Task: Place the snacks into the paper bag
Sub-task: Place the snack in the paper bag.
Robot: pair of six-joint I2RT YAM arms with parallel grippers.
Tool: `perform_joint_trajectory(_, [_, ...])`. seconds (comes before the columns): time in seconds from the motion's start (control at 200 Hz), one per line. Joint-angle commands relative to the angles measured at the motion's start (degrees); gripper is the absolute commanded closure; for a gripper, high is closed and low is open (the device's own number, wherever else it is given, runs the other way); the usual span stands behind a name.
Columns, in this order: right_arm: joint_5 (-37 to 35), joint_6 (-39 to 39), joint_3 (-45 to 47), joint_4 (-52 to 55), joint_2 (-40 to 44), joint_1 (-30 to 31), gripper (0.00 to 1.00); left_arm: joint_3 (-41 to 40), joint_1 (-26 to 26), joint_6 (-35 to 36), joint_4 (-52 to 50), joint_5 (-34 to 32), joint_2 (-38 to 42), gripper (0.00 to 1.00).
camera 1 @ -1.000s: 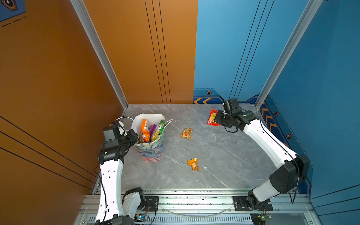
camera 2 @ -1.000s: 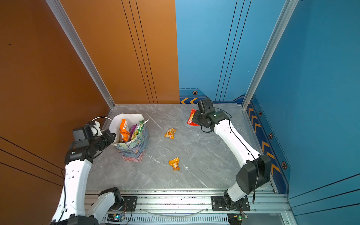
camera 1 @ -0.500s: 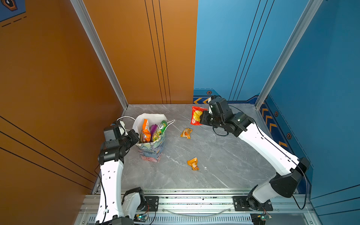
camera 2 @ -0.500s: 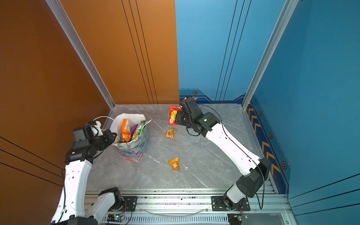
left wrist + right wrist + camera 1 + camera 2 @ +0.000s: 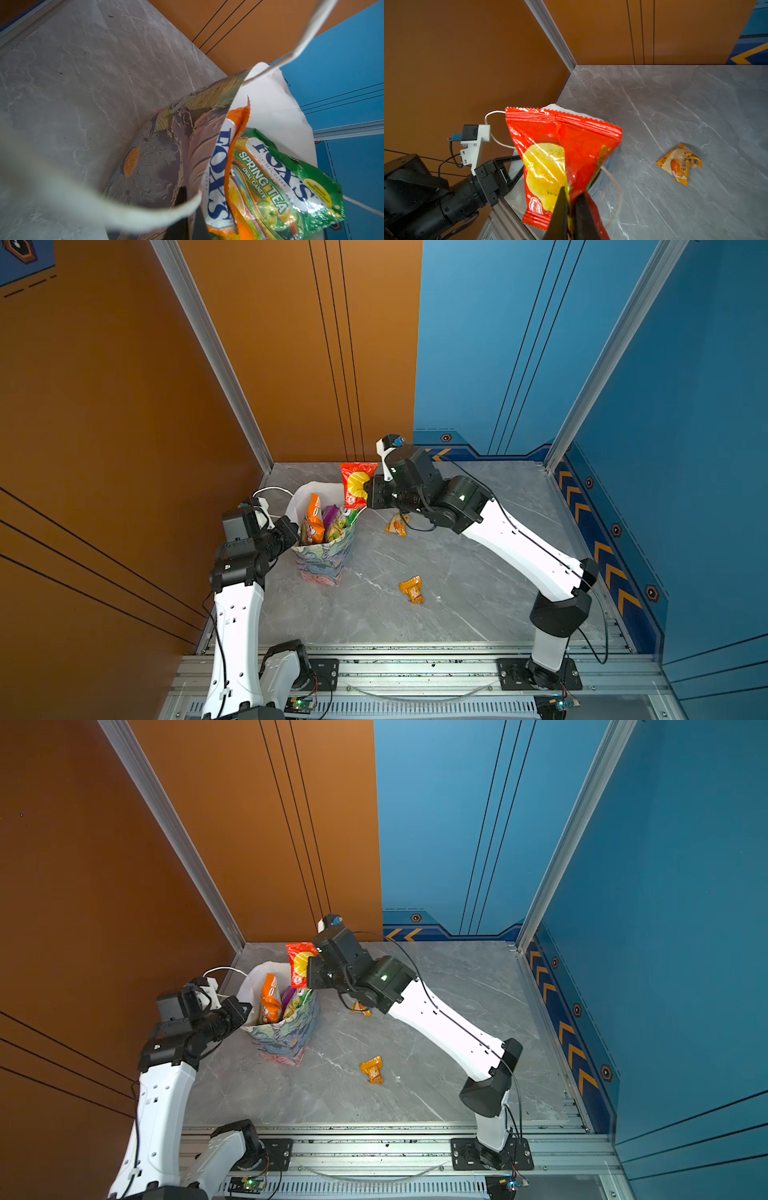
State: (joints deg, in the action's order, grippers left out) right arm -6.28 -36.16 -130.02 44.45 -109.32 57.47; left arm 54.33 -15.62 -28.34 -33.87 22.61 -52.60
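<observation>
The red chip packet (image 5: 354,482) is hanging over the wide opening of the paper bag, so I keep lowering it inward with my right gripper until it meets the orange Fox's packet (image 5: 314,520).
The floral paper bag (image 5: 324,562) (image 5: 282,1042) stands upright at the table's left. My left gripper (image 5: 293,531) (image 5: 245,1011) (image 5: 190,207) is shut on the bag's left rim. An orange Fox's packet (image 5: 312,522) (image 5: 218,176), a green candy packet (image 5: 338,524) (image 5: 291,182) and a purple one (image 5: 330,512) stick out of it. My right gripper (image 5: 368,495) (image 5: 309,973) (image 5: 572,199) is shut on a red chip packet (image 5: 356,485) (image 5: 299,965) (image 5: 560,149), held above the bag's far edge. Two small orange packets (image 5: 397,524) (image 5: 412,589) (image 5: 681,164) lie on the table.
A white cord handle (image 5: 270,491) (image 5: 492,116) loops behind the bag toward the orange wall (image 5: 124,427). The blue wall (image 5: 685,448) closes the right side. An aluminium rail (image 5: 415,672) runs along the front edge.
My right arm has carried the red packet from the back right of the table leftward and up, to above the bag. The left arm and the bag have stayed put.
</observation>
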Motion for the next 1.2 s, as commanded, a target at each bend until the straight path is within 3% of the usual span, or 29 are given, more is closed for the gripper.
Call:
perform_joint_trajectory(0.0, [-1.3,2.6,-7.3,4.4,-5.5,1.8,1.0,0.4,0.7,0.6,5.1,2.6,2.0,1.0])
perform_joint_trajectory(0.125, [-0.6,3.3,-14.1,6.7,-12.9,2.9,1.0,0.3,1.1,0.7,5.1,2.7,2.4,1.0])
perform_joint_trajectory(0.41, [-3.0,7.3,-17.0,6.1,-20.6,3.2,1.0,-0.1,0.6,1.0,6.8,4.4,2.3,1.0])
perform_joint_trajectory(0.851, [-9.3,14.9,-17.3,6.8,-23.6,3.2,1.0,-1.7,0.3,1.5,11.0,5.9,2.5,1.0])
perform_joint_trajectory(1.111, [-6.9,15.0,-17.4,5.7,-24.9,2.3,1.0,-1.9,0.4,1.8,11.9,5.8,2.5,1.0])
perform_joint_trajectory(1.196, [-6.2,14.7,-17.3,6.2,-25.1,2.2,0.92,-1.9,0.4,1.9,12.1,5.9,2.7,1.0])
